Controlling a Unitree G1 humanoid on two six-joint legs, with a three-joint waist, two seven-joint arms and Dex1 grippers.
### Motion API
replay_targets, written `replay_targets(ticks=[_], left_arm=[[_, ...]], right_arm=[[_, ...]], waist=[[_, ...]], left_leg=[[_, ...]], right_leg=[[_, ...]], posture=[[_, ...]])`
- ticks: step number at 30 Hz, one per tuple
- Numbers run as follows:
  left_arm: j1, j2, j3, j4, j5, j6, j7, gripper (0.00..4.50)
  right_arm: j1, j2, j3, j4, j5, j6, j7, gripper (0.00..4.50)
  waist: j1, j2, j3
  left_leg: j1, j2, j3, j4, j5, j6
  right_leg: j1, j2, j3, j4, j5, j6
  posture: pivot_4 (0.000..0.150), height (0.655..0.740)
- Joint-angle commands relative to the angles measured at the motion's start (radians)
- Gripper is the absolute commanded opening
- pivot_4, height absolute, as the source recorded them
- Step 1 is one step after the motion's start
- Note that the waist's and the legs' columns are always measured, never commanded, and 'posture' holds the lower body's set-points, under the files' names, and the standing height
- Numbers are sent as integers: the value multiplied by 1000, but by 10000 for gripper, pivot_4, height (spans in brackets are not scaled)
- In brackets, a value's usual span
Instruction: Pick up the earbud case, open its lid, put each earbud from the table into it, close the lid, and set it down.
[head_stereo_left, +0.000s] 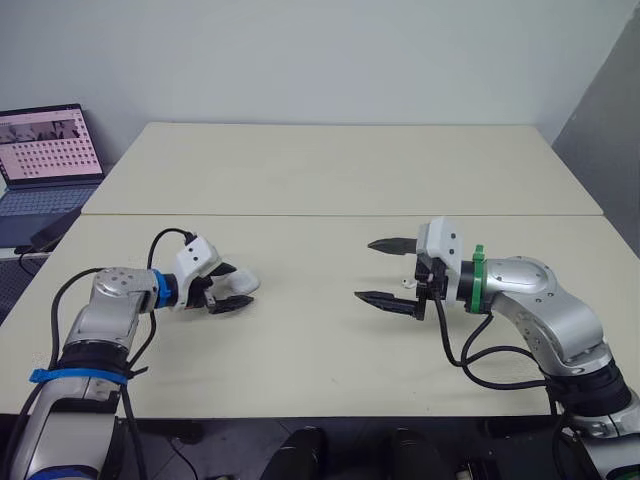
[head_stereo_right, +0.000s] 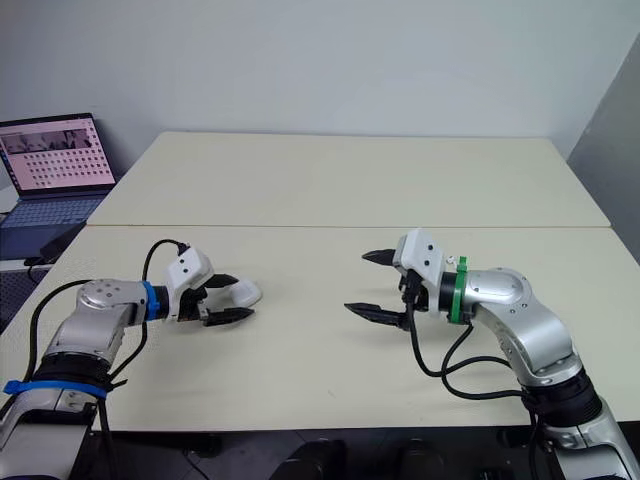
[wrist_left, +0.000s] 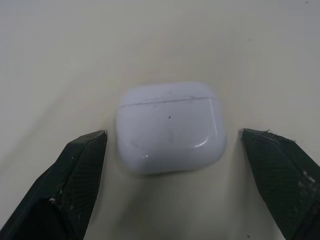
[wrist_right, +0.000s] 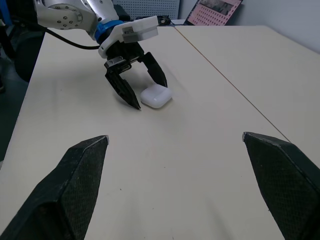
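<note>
The narrow lid (wrist_left: 169, 93) will swing back and stay open when I open it, because a thin seam (wrist_left: 167, 101) runs across the white earbud case near the case's edge.
The white earbud case (wrist_left: 170, 127) lies on the cream table (head_stereo_left: 330, 170) with its lid shut. My left gripper (head_stereo_left: 243, 286) is open, one black finger on each side of the case, with a gap between each pad and the case. My right gripper (head_stereo_left: 364, 269) is open and holds nothing. It hovers over the table to the right, pointing at the left gripper. The right wrist view shows the left gripper (wrist_right: 151, 95) straddling the case (wrist_right: 156, 96). A small white piece (head_stereo_left: 403, 284), possibly an earbud, shows between the right gripper's fingers near their base.
An open laptop (head_stereo_left: 50, 150) stands off the table's far left corner. A seam (head_stereo_left: 340, 214) runs across the table where two tabletops meet. A grey panel (head_stereo_left: 610, 140) rises at the right edge.
</note>
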Motion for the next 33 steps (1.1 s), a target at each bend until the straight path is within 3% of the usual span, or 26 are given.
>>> replay_targets(ticks=[1,7,11,19,24,28,33], left_arm=[[1,-14,10,36,9,-18,31,43056],[-21,-55,46,41,-39,10,35,27492],[-46,-85,36,-42,-21,-65,61,27497],[-245,-195,-35,8,164,-874,255,27497],[-315,-226,-91,124,245,-1218,341,27497],[-366,-230,-131,215,270,-1385,380,27497],[-406,-228,-150,291,289,-1455,425,27497]], right_arm=[[-31,-9,-41,-49,17,16,-16,45000],[-15,-9,-55,-52,15,30,-34,45000],[7,0,-90,-45,36,63,-68,45000],[-74,158,-179,-29,230,395,-262,45000],[-136,240,-183,20,252,477,-363,45000],[-186,313,-214,44,294,536,-427,45000],[-213,342,-213,49,315,566,-451,45000]], waist=[[1,0,0],[2,0,0],[7,0,0],[22,-2,1],[14,-2,1],[15,-2,1],[11,-2,1]], left_leg=[[0,0,0,0,0,0],[0,0,0,0,0,0],[0,0,0,1,0,0],[-5,0,1,3,0,0],[-4,0,6,2,0,0],[-4,0,6,2,0,0],[-4,0,6,2,0,0]], right_leg=[[0,0,0,0,0,0],[0,0,-1,0,0,0],[0,0,-1,0,0,0],[0,0,0,-1,6,-9],[-1,0,5,0,6,-9],[-2,0,5,0,7,-8],[-3,1,6,0,7,-7]], posture=[[1500,7400],[1500,7400],[1500,7400],[1500,7400],[1500,7400],[1500,7400],[1500,7400]])
